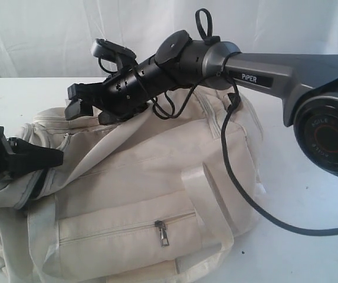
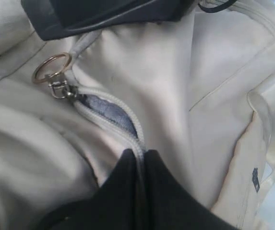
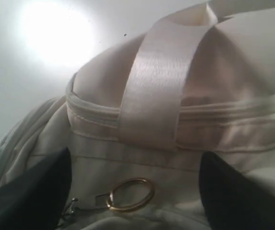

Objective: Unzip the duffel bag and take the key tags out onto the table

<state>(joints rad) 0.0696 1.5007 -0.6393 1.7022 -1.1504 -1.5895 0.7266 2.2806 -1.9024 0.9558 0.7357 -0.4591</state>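
My gripper will unzip the top to its far end when it pulls the gold ring (image 3: 131, 194), because the zip's gap already shows grey lining (image 1: 40, 184) up to that ring.
The cream-white duffel bag (image 1: 151, 177) lies on the white table (image 1: 310, 247). My left gripper (image 2: 139, 154) is shut on the zip tape at the bag's left end (image 1: 45, 171). Ahead of it the main zip is parted a little and shows grey lining (image 2: 112, 112). A gold ring zip pull (image 2: 51, 69) lies at the end of that gap. My right gripper (image 3: 135, 154) stands open just above the bag's top, its fingers either side of the gold ring (image 3: 130, 194) without touching it. In the exterior view the right gripper (image 1: 74, 101) reaches across to the bag's upper left. The key tags are hidden.
A pale webbing strap (image 3: 161, 81) runs over the bag beyond the ring. The front pocket is zipped, with a metal pull (image 1: 164, 233). The right arm's black cable (image 1: 239, 183) hangs across the bag's right side. A white curtain (image 1: 39, 35) backs the table.
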